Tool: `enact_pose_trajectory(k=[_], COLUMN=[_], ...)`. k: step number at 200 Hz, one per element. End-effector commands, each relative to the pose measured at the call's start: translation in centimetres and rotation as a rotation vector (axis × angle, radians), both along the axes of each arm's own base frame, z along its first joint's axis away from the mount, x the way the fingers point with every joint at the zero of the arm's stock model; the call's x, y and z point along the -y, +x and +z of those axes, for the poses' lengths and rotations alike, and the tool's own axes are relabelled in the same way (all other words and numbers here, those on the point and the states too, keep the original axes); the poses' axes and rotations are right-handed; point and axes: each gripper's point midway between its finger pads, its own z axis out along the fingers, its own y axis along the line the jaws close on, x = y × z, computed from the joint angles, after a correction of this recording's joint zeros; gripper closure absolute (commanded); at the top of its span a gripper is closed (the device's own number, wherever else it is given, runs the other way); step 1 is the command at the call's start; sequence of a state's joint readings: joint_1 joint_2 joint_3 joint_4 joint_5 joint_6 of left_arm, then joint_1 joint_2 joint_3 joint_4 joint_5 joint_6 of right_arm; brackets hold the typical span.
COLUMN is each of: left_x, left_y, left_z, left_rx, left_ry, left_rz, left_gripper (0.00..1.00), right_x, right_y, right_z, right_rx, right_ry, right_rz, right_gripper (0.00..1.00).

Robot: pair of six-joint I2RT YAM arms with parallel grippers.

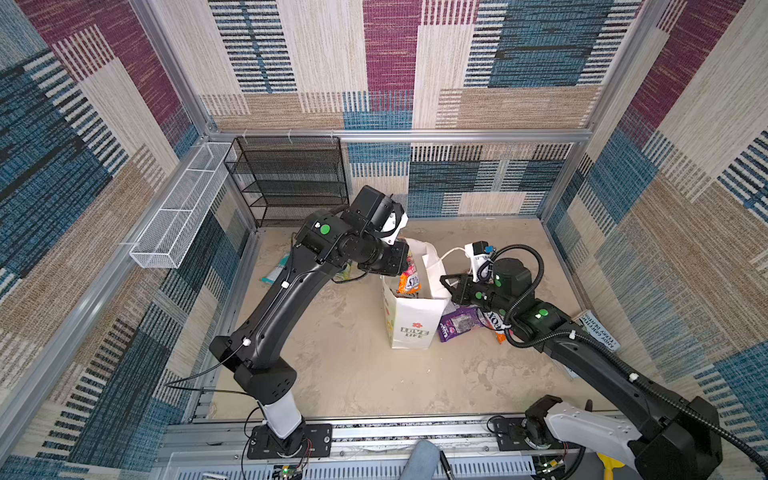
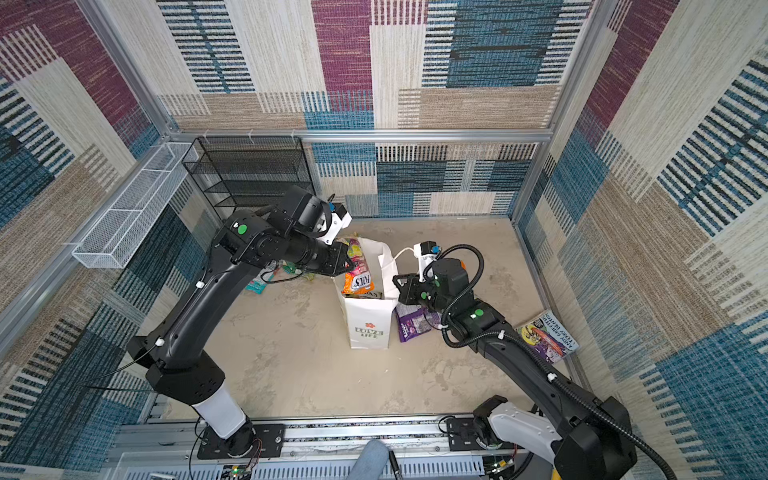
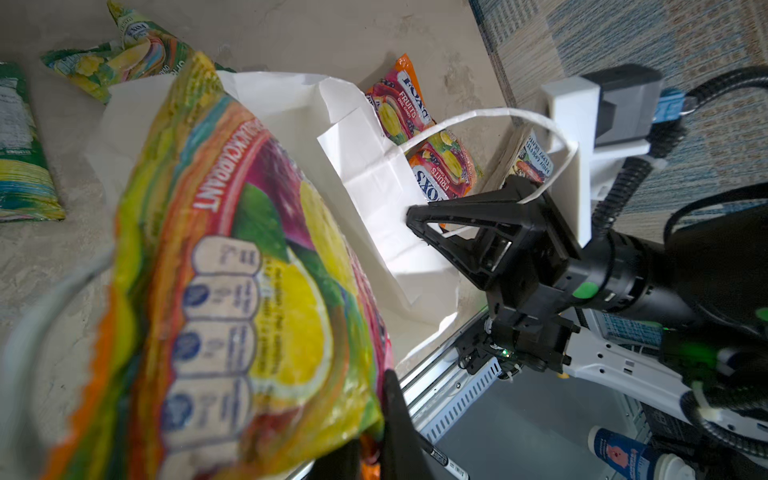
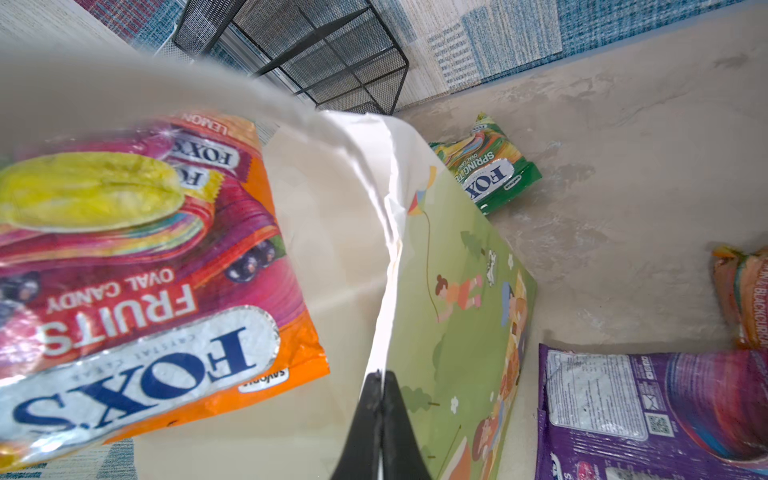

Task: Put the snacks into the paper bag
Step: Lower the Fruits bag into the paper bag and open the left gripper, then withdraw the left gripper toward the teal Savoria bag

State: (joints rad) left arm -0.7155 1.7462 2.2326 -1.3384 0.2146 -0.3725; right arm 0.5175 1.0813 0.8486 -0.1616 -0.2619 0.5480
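The orange-pink packet hanging end-down [image 2: 359, 281] is inside the white paper bag's rim, so I should go on lowering my left gripper toward the bag opening's middle [image 2: 374, 268] and release there.
The white paper bag [image 1: 411, 328] [image 2: 370, 326] stands upright mid-floor with its mouth open. My left gripper [image 1: 398, 266] [image 2: 345, 261] [image 3: 374, 451] is shut on the top edge of an orange-pink FOX'S packet [image 1: 409, 283] [image 2: 358, 280] [image 3: 232, 270] [image 4: 137, 291]. The packet hangs in the bag's mouth, its lower end about level with the rim. My right gripper [image 1: 444, 279] [image 2: 395, 279] [image 4: 380, 376] is shut on the bag's right rim, by the green side art [image 4: 457, 311]. A purple packet [image 1: 461, 322] [image 4: 644, 415] lies right of the bag.
Green-yellow packets [image 3: 124, 54] [image 4: 490, 170] and a teal packet [image 2: 257, 284] lie left of the bag. Orange-pink packets [image 3: 399, 104] lie to the bag's right. A book [image 2: 548, 334] leans at the right wall. A black mesh rack [image 1: 291, 178] and a white wire basket [image 1: 183, 208] stand back left.
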Motion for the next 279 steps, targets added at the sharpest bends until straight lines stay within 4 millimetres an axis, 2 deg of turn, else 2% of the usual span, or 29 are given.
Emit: enact_pose_trajectory(k=[1, 124, 135, 152, 191, 236, 257, 279], left_x=[0.3, 2.1, 2.3, 2.6, 2.4, 2.7, 2.9, 2.9], left_y=[0.0, 1.3, 1.3, 1.2, 0.9, 0.1, -0.4, -0.9], left_z=[-0.6, -5.2, -5.3, -5.4, -4.6, -2.3, -0.6, 2.5], left_rx=[-0.001, -0.112, -0.122, -0.134, -0.123, -0.109, -0.092, -0.038], left_ry=[0.026, 0.089, 0.084, 0.078, 0.062, -0.008, -0.057, -0.146], left_rz=[-0.048, -0.066, -0.068, -0.072, -0.068, -0.084, -0.088, -0.093], left_gripper=[1.0, 1.0, 0.9, 0.79, 0.62, 0.53, 0.48, 0.39], right_x=[-0.1, -0.4, -0.4, -0.4, -0.5, -0.5, -0.6, -0.6], right_y=[0.0, -0.5, -0.5, -0.5, -0.5, -0.4, -0.3, -0.2], right_z=[0.8, 1.5, 1.6, 1.5, 1.4, 1.2, 1.0, 0.7], right_rx=[0.033, 0.045, 0.046, 0.044, 0.041, 0.038, 0.035, 0.032], right_ry=[0.009, 0.023, 0.024, 0.023, 0.022, 0.02, 0.016, 0.013], right_rz=[0.006, 0.023, 0.022, 0.022, 0.025, 0.021, 0.021, 0.017], right_gripper=[1.0, 1.0, 1.0, 1.0, 1.0, 1.0, 1.0, 1.0])
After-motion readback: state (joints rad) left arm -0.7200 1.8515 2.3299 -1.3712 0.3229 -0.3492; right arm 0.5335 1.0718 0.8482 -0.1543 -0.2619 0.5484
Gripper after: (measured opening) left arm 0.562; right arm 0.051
